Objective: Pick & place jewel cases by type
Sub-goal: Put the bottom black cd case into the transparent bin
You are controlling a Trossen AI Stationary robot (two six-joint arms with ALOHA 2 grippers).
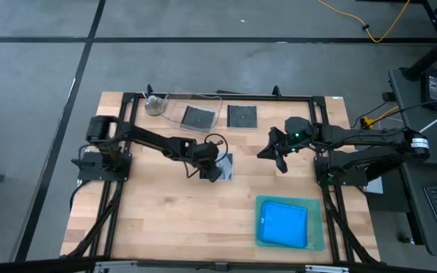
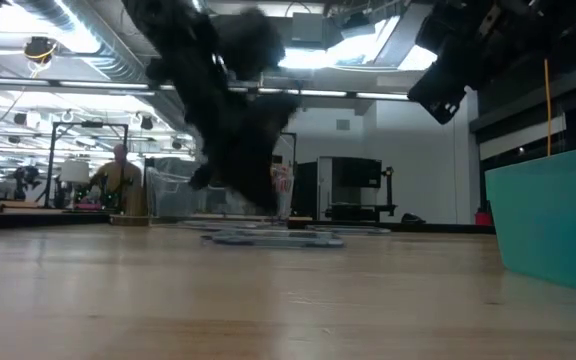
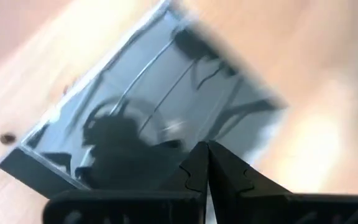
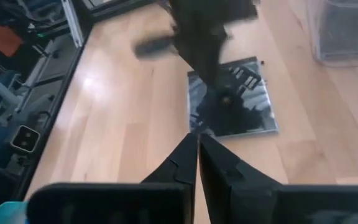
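The jewel case (image 1: 224,169) is lying flat beneath the robot's left gripper, so the right gripper should hold its tray-side edge (image 1: 232,166) steady before the left gripper raises the opposite edge.
A black-and-white patterned jewel case (image 1: 227,168) (image 3: 154,106) (image 4: 247,106) lies flat on the wooden table near its middle. My left gripper (image 1: 212,173) (image 3: 209,163) is shut and slants down over the case's near-left part. In the low view its tip (image 2: 266,205) hangs a little above the case (image 2: 268,238). My right gripper (image 1: 277,155) (image 4: 197,149) is shut, holds nothing, and hangs high to the right of the case. A dark square case (image 1: 241,116) lies at the back. Another dark case (image 1: 197,117) lies in the clear tub (image 1: 174,106). A blue case (image 1: 283,224) lies in the green tray (image 1: 317,227).
The green tray stands at the near right, and its wall (image 2: 558,220) rises at the right of the low view. The clear tub is at the far left-centre, with a small round thing (image 1: 155,106) beside it. Bare wood lies at the near left and near centre.
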